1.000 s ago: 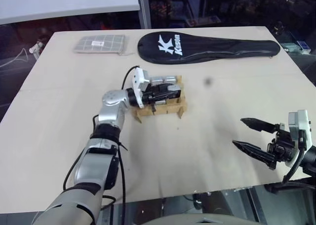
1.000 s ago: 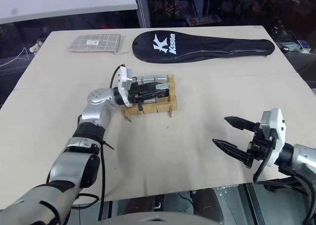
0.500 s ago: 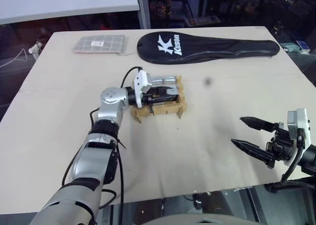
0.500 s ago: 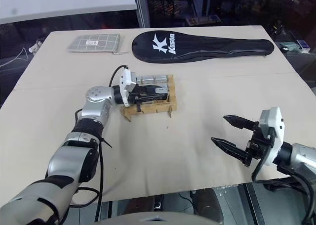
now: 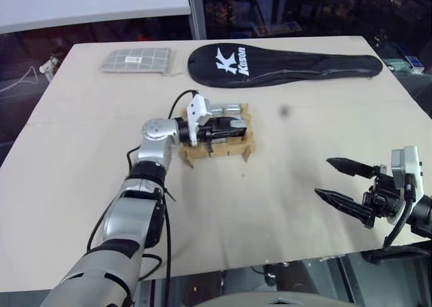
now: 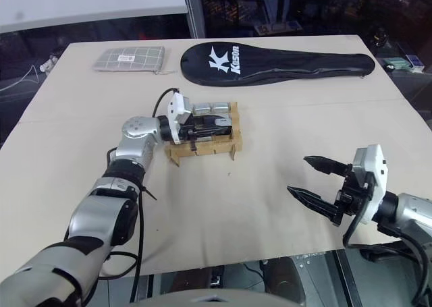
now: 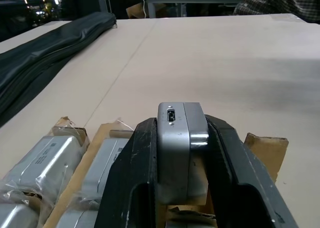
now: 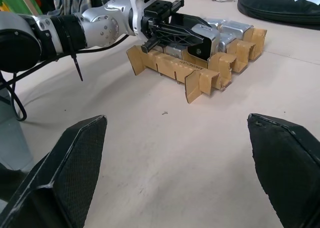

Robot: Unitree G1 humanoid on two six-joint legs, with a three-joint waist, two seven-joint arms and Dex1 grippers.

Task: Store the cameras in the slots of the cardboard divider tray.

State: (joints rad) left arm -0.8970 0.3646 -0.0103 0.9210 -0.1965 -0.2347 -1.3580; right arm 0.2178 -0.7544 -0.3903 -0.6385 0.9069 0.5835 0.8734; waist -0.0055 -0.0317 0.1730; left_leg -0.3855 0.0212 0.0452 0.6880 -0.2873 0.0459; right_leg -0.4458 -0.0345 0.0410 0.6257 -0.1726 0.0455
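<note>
The silver-grey camera point(image 7: 181, 150) sticks up over the tray's end slot, so my left gripper should open and back off before my right gripper takes the camera's outer end point(image 7: 175, 116).
The cardboard divider tray point(image 5: 217, 152) stands at the middle of the table. Silver cameras in clear wrap point(image 5: 226, 108) fill its back row, also seen in the left wrist view point(image 7: 50, 158). My left gripper point(image 5: 236, 124) lies level over the tray, pointing right, and is shut on a silver-grey camera point(image 7: 180, 138) held edge-up between its black fingers point(image 7: 135, 178). The right wrist view shows this camera point(image 8: 207, 37) over the right end of the tray's front row. My right gripper point(image 5: 324, 177) hovers open near the table's front right edge, far from the tray, with nothing between its fingers.
A long black racket cover point(image 5: 283, 63) lies along the far side, with a grey checkered pouch point(image 5: 137, 59) to its left. A small dark spot point(image 5: 284, 110) marks the table right of the tray. The table's front edge runs just below the right gripper.
The left wrist has turned slightly over the tray, still holding the camera. The right gripper has stayed where it was, open.
</note>
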